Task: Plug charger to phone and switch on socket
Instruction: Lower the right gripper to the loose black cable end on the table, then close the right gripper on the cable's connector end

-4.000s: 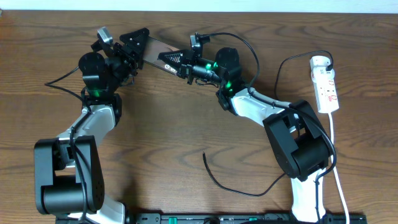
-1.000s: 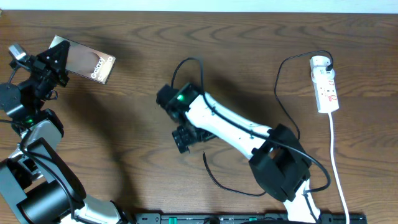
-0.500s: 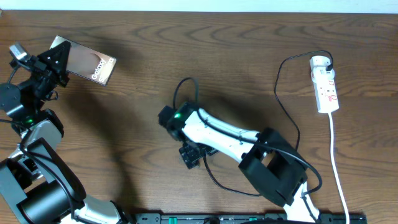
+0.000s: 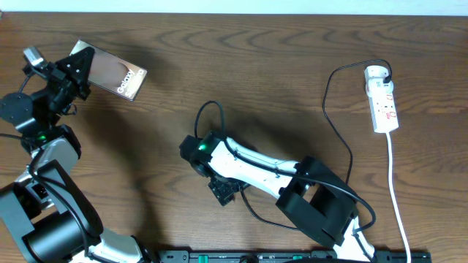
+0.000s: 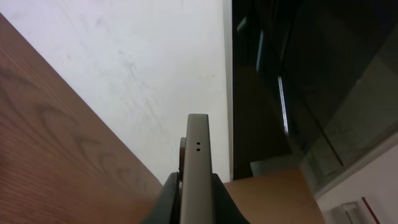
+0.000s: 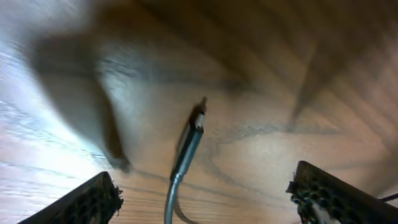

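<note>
The charger's plug tip slants between the open fingers of the robot's right gripper, so that gripper should close on the plug's black body and straighten it before lifting it to the phone.
My left gripper is shut on the near end of the phone, a glossy brown slab held off the table at the far left. In the left wrist view the phone stands edge-on between my fingers. My right gripper hangs low over the table's front middle. It is open, and the charger's plug tip lies on the wood between its fingertips. The charger cable runs from there to the black adapter in the white socket at the far right.
The socket's white cord runs down the right side toward the front edge. A loop of the right arm's own black cable arches above its wrist. A black rail lines the front edge.
The right arm has swung down toward the front edge and come over the cable's plug tip. The left gripper has shifted the phone well to the left.
</note>
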You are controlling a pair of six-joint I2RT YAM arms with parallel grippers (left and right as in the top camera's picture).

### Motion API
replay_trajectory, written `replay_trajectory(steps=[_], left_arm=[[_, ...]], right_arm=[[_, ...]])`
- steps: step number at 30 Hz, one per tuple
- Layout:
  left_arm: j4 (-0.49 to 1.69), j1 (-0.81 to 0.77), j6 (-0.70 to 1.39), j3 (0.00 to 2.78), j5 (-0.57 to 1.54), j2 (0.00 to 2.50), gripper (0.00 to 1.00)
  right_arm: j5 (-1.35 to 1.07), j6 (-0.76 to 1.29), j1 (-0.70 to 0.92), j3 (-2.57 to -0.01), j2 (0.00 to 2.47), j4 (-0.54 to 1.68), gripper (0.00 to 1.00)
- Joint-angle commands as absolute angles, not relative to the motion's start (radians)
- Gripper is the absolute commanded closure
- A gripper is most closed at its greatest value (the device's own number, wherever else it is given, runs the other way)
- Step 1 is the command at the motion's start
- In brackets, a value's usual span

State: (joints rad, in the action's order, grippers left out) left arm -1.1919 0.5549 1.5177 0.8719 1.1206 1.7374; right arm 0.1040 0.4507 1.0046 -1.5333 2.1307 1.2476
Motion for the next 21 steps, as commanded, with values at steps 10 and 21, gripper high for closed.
replay_trajectory(steps=[10, 21], left_arm=[[-1.206, 0.553, 1.501, 0.876, 1.106, 1.732, 0.93], [-1.206, 0.553, 1.501, 0.876, 1.103, 1.732, 0.93]], right_arm=[[0.098, 0.439, 1.005, -1.483, 2.1, 1.248, 0.45], [0.099, 0.41, 1.005, -1.483, 2.1, 1.241, 0.81]])
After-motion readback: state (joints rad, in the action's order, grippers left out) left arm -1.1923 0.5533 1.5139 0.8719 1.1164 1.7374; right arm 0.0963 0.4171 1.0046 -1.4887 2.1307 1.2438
